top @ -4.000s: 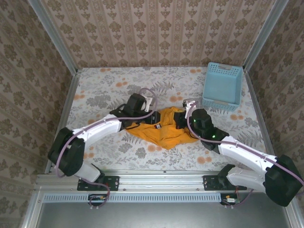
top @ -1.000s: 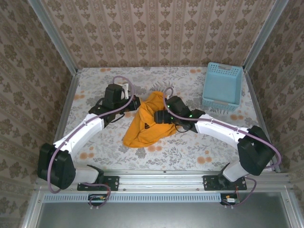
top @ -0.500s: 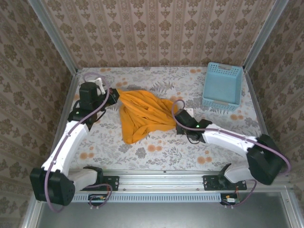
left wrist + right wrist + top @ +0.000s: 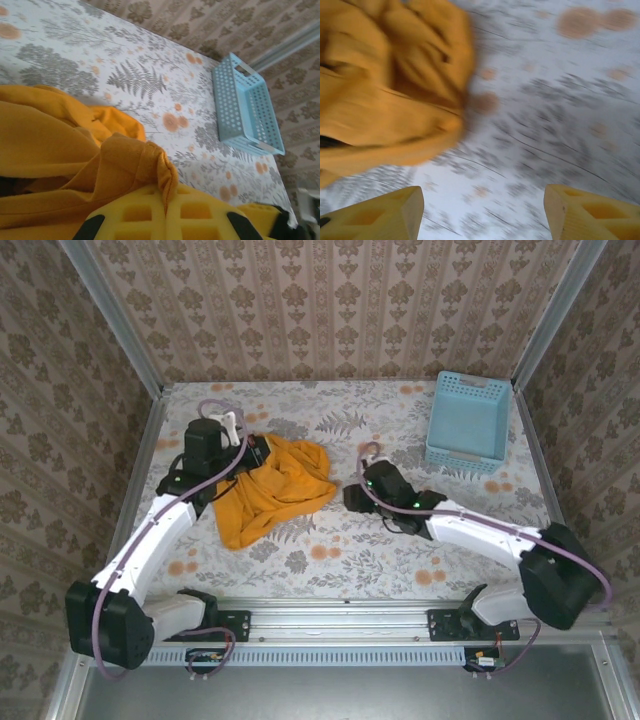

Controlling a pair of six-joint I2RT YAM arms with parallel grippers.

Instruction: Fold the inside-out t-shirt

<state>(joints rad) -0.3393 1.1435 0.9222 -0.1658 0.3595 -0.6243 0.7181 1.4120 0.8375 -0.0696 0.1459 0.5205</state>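
Note:
The crumpled t-shirt (image 4: 262, 502) has loose folds (image 4: 292, 468) bunched up in it, so when I lift it, it will stretch out between my grippers and sag below them.
The inside-out t-shirt (image 4: 272, 490) lies crumpled in an orange-yellow heap left of the table's middle. My left gripper (image 4: 256, 453) is at the heap's upper left edge. In the left wrist view its yellow fingers (image 4: 130, 215) are pressed together on a ribbed fold of the t-shirt (image 4: 75, 150), with my left gripper (image 4: 167, 202) shut on it. My right gripper (image 4: 350, 497) stands open just right of the heap, apart from the cloth. In the blurred right wrist view my right gripper (image 4: 480, 212) has only bare table between its fingers, and the t-shirt (image 4: 385, 95) lies ahead to the left.
A light blue lattice basket (image 4: 468, 420) stands at the back right corner, also seen as the basket (image 4: 245, 112) in the left wrist view. The flower-patterned tablecloth (image 4: 330, 550) covers the table. Papered walls close in three sides.
The right gripper has let go of the t-shirt and opened. The left gripper has moved right and nearer with the cloth, and the stretched shirt has slumped into a heap on the left.

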